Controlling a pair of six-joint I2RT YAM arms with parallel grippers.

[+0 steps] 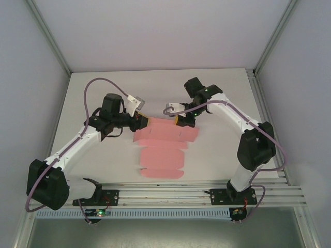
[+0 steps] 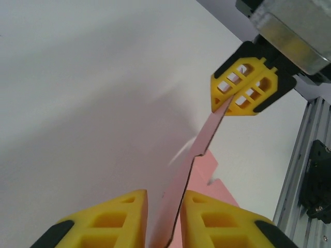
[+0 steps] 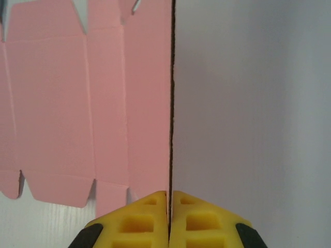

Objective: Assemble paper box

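Note:
My left gripper is straddling the raised strip's end (image 1: 150,122) where the end flap needs to be folded. It should move back while my right gripper turns the sheet (image 1: 162,134).
The paper box (image 1: 163,155) is a pink die-cut sheet lying flat mid-table, with its far strip lifted off the surface. My right gripper (image 1: 181,121) is shut on the right part of that raised strip; in the right wrist view the card's edge (image 3: 171,103) runs straight into the closed fingertips (image 3: 169,194), and the flat panels (image 3: 62,103) spread out to the left. My left gripper (image 1: 146,123) is at the strip's left end. Its fingers (image 2: 164,194) straddle the card (image 2: 204,139), narrowly open, the card against the right finger. The right gripper (image 2: 247,88) shows beyond, pinching the far end.
An aluminium rail (image 1: 196,194) carrying both arm bases runs along the near edge, and it also appears at the right of the left wrist view (image 2: 305,170). White enclosure walls stand at the left, right and back. Bare white table (image 1: 222,150) lies around the sheet.

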